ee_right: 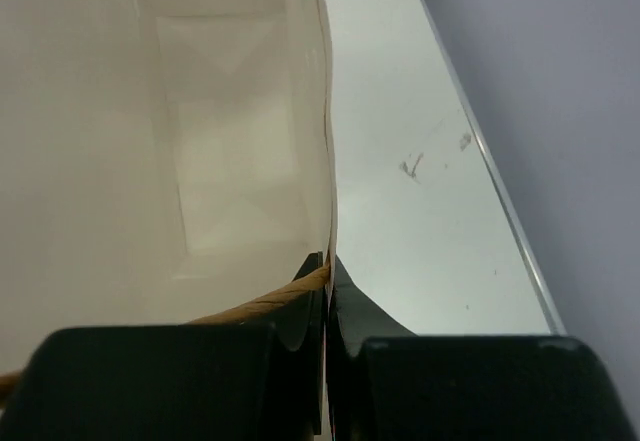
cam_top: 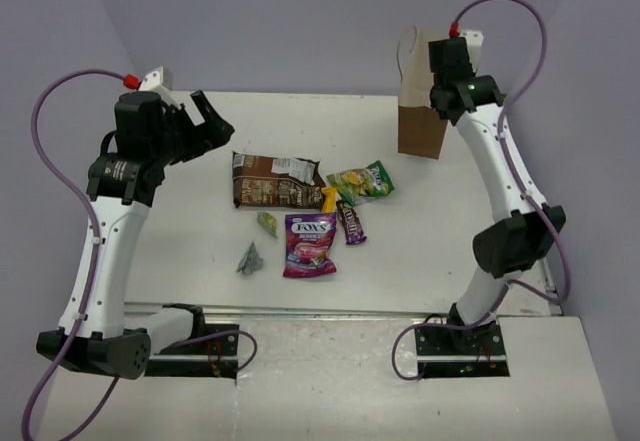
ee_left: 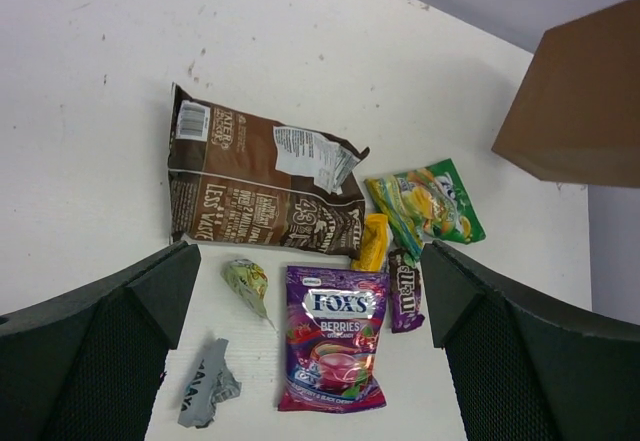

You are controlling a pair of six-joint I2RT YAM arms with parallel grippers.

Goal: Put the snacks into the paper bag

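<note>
The space [cam_top: 424, 221] beside the dark purple bar is clear with the paper bag [cam_top: 421, 132] upright, so my right gripper should keep pulling the bag there and then release its rim.
The snacks lie mid-table: a long brown wrapper [cam_top: 275, 182] [ee_left: 262, 188], a green bag [cam_top: 362, 181] [ee_left: 426, 204], a purple Fox's pouch [cam_top: 309, 245] [ee_left: 332, 349], a dark purple bar [cam_top: 350, 222] [ee_left: 406, 290], a yellow bar [cam_top: 328, 199] [ee_left: 372, 243], and tiny green [cam_top: 267, 223] [ee_left: 247, 283] and grey [cam_top: 250, 259] [ee_left: 207, 385] wrappers. My left gripper [cam_top: 212, 124] [ee_left: 310, 296] is open and empty, high above them. The paper bag [cam_top: 422, 119] [ee_left: 582, 101] hangs upright in the air at the back right. My right gripper [cam_top: 445, 86] [ee_right: 327, 273] is shut on its rim, the pale inside [ee_right: 150, 141] in view.
The table's right edge [ee_right: 500, 211] runs close beside the bag. The back wall stands just behind the bag.
</note>
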